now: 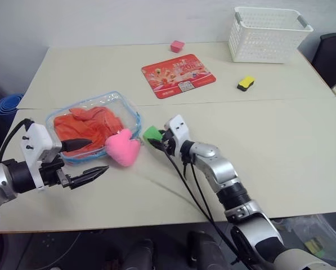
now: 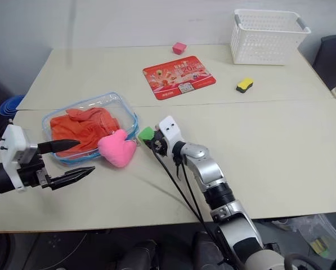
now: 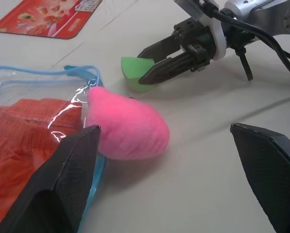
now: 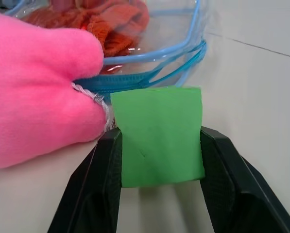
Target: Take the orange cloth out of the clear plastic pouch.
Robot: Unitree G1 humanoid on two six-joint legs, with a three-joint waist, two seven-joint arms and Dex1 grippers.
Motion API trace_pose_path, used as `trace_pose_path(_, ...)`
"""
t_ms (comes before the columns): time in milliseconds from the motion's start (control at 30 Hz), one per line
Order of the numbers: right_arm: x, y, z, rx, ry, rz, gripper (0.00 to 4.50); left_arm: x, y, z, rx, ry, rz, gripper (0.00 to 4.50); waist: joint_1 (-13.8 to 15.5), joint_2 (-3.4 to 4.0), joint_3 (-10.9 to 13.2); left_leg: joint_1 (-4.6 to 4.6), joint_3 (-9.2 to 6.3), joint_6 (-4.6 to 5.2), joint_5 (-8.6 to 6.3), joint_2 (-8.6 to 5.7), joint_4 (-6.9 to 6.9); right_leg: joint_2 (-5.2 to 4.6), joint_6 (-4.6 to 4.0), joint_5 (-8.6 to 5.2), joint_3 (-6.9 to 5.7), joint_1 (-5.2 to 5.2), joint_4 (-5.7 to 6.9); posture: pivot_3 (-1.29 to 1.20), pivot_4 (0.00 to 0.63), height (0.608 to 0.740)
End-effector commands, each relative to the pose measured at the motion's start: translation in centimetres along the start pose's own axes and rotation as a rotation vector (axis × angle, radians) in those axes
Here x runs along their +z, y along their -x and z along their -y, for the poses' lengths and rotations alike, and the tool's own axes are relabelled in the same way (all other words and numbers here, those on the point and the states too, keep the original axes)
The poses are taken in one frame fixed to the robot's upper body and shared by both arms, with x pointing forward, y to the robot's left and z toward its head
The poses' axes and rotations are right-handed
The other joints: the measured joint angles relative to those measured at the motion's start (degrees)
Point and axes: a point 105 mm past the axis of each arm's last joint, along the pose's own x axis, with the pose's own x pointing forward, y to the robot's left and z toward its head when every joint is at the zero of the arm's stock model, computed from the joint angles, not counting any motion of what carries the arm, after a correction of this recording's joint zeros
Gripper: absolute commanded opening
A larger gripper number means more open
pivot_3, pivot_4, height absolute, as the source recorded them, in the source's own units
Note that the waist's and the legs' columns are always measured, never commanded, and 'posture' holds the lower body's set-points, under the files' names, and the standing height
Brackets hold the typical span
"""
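The green block (image 1: 151, 133) is in the pouch's way to the middle. Next, my right gripper moves the block out of the way before my left gripper drags the pouch by its near corner (image 1: 67, 160).
The clear plastic pouch (image 1: 126, 108), trimmed in light blue, lies on the table's left side with the wrinkled orange cloth (image 1: 89, 126) inside it. A pink plush heart (image 1: 122, 147) rests against the pouch's near right corner. A small green block (image 4: 157, 133) sits at that same corner, and my right gripper (image 1: 152, 139) is shut on it, one finger pressed against each side. My left gripper (image 1: 98, 154) hovers open at the pouch's near edge, pointing toward the plush. Its upper finger overlaps the pouch and nothing is between its fingers.
A red printed mat (image 1: 178, 75) lies mid-table, with a small pink cube (image 1: 177, 46) behind it. A white lattice basket (image 1: 267, 35) stands at the far right corner, and a yellow-and-black block (image 1: 245, 83) sits in front of it. Blue stacked items (image 1: 9, 104) sit off the table's left edge.
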Motion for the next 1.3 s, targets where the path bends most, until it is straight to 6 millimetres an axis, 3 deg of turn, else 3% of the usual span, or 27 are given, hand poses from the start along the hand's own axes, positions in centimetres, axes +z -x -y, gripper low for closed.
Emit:
trace_pose_path(33, 2.0, 3.4, 4.4, -0.149, 0.025, 0.055, 1.98, 1.2, -1.3, 1.0, -0.05, -0.021, 0.069, 4.5, 0.4, 0.0, 0.0, 0.0, -0.06, 0.01, 0.0, -0.03, 0.03, -0.02, 0.0, 0.0, -0.03, 0.03, 0.0, 0.0, 0.15, 0.74)
trace_pose_path(167, 1.3, 11.6, 12.5, -0.469, 0.066, -0.025, 1.98, 2.9, -4.2, 2.6, -0.149, -0.012, 0.177, 4.5, 1.3, 0.01, 0.0, -0.01, -0.13, 0.08, 0.0, -0.18, 0.04, -0.1, 0.01, 0.01, -0.05, 0.1, -0.02, 0.0, 0.15, 0.74)
trace_pose_path(300, -0.6, 22.1, 18.9, -0.82, 0.132, -0.192, 1.98, 5.3, -6.7, 4.2, -0.26, 0.004, 0.298, 4.5, 1.8, 0.03, 0.0, -0.06, -0.11, 0.14, 0.01, -0.25, 0.04, -0.14, 0.02, 0.01, -0.03, 0.06, -0.03, 0.0, 0.15, 0.74)
trace_pose_path(367, -1.3, 25.7, 20.3, -0.924, 0.101, -0.215, 1.98, 6.1, -7.4, 4.7, -0.3, 0.005, 0.329, 4.5, 1.6, 0.02, 0.0, -0.06, 0.01, 0.14, 0.01, -0.21, 0.04, -0.13, 0.02, 0.01, 0.0, 0.05, -0.05, 0.0, 0.15, 0.74)
trace_pose_path(467, -2.1, 28.0, 20.7, -0.987, 0.036, -0.21, 1.98, 6.3, -8.1, 5.1, -0.338, -0.017, 0.325, 4.5, 0.2, 0.02, 0.0, 0.03, 0.33, 0.09, 0.03, 0.0, 0.02, 0.05, 0.04, 0.01, 0.0, 0.03, -0.06, 0.0, 0.15, 0.74)
trace_pose_path(500, -2.3, 28.5, 20.8, -1.0, 0.018, -0.206, 2.25, 6.3, -8.3, 5.2, -0.346, -0.023, 0.322, 4.5, -0.1, 0.02, 0.0, 0.06, 0.36, 0.06, 0.04, 0.05, 0.01, 0.08, 0.04, 0.01, 0.0, 0.04, -0.04, 0.0, 0.15, 0.74)
trace_pose_path(733, -2.5, 28.5, 20.1, -0.969, 0.01, -0.204, 4.41, 6.3, -8.6, 4.7, -0.344, -0.055, 0.309, 4.5, 0.3, 0.03, 0.0, 0.25, 0.49, -0.11, 0.13, 0.17, 0.1, 0.27, 0.03, 0.01, 0.55, 0.04, -0.03, 0.0, 0.15, 0.74)
trace_pose_path(833, -1.3, 28.6, 20.4, -0.954, 0.069, -0.21, 4.47, 6.1, -8.4, 4.6, -0.33, -0.057, 0.305, 4.5, 0.5, 0.03, 0.0, 0.22, 0.44, -0.1, 0.13, 0.14, 0.1, 0.25, 0.04, 0.02, 0.58, 0.04, -0.01, 0.0, 0.15, 0.74)
trace_pose_path(1000, 3.9, 26.4, 19.4, -0.718, 0.165, -0.116, 4.47, 5.1, -7.4, 2.9, -0.202, -0.067, 0.24, 4.5, 0.6, 0.06, 0.0, 0.16, 0.37, -0.08, 0.12, 0.09, 0.08, 0.21, 0.05, 0.02, 0.55, 0.02, -0.06, 0.0, 0.15, 0.74)
trace_pose_path(1100, 6.1, 24.4, 17.4, -0.526, 0.224, -0.095, 4.47, 4.5, -6.7, 1.3, -0.098, -0.088, 0.192, 4.5, 0.5, 0.06, 0.0, 0.16, 0.31, -0.09, 0.12, 0.13, 0.06, 0.24, 0.05, 0.02, 0.52, 0.01, -0.2, 0.0, 0.15, 0.74)
trace_pose_path(1167, 7.6, 22.5, 14.8, -0.324, 0.216, -0.076, 4.47, 3.7, -6.0, -0.6, 0.013, -0.12, 0.128, 4.5, 0.4, 0.05, 0.0, 0.18, 0.25, -0.12, 0.11, 0.16, 0.06, 0.26, 0.05, 0.02, 0.48, 0.05, -0.22, 0.0, 0.15, 0.74)
trace_pose_path(1233, 9.2, 20.0, 9.5, 0.002, 0.198, -0.059, 4.47, 2.4, -4.7, -3.0, 0.15, -0.178, 0.013, 4.5, 0.3, 0.04, 0.1, 0.18, 0.23, -0.12, 0.11, 0.16, 0.05, 0.25, 0.04, 0.02, 0.48, 0.05, -0.24, 0.0, 0.15, 0.74)
trace_pose_path(1300, 9.8, 19.0, 5.4, 0.233, 0.186, -0.068, 4.47, 0.9, -3.5, -4.7, 0.245, -0.268, -0.123, 4.5, 0.3, 0.07, 0.1, 0.13, 0.21, -0.12, 0.11, 0.19, 0.0, 0.27, 0.04, 0.02, 0.49, 0.01, -0.21, 0.0, 0.15, 0.74)
